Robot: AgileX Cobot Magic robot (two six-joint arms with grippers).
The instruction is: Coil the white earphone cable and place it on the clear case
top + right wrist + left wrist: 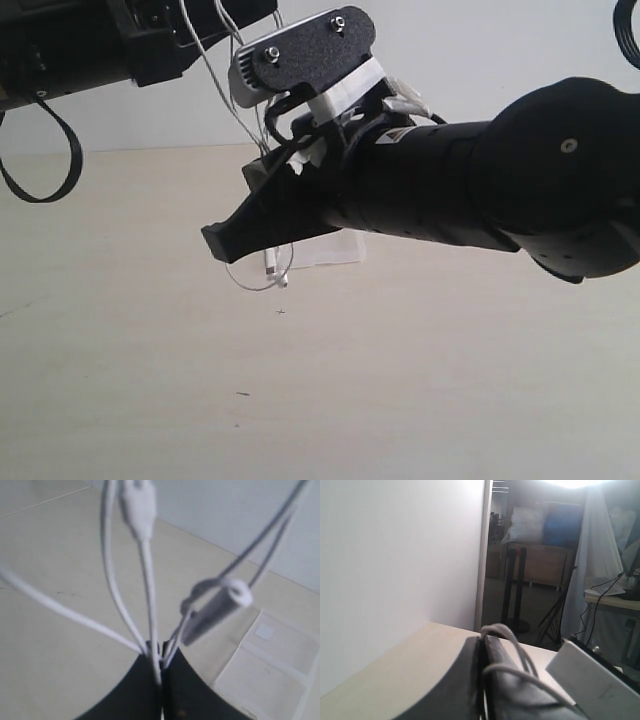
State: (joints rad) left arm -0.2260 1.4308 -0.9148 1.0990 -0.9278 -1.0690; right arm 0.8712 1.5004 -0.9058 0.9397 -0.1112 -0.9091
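Next, I open my left gripper and move it away before my right gripper lowers the cable heap (156,650), because the cable's parts reach across both grippers and loop over my left gripper's finger.
The white earphone cable (272,264) hangs in thin strands from the left arm (150,40) at the top down to my right gripper (212,240). A small loop and an earbud dangle just below it. My right gripper (160,656) is shut on several bunched strands of the cable (150,580), with an inline piece and a white cylindrical end hanging in front. My left gripper (482,639) is shut, and cable strands (520,652) come out of its jaws and loop over one finger. The clear case (275,655) lies open on the table beyond the right gripper, partly hidden behind it (335,250).
The pale table (150,350) spreads below both arms. The right arm's thick black body (480,190) fills the right side of the exterior view. A black cable loop (45,170) hangs at the left. A light flat panel (590,680) sits close beside the left gripper.
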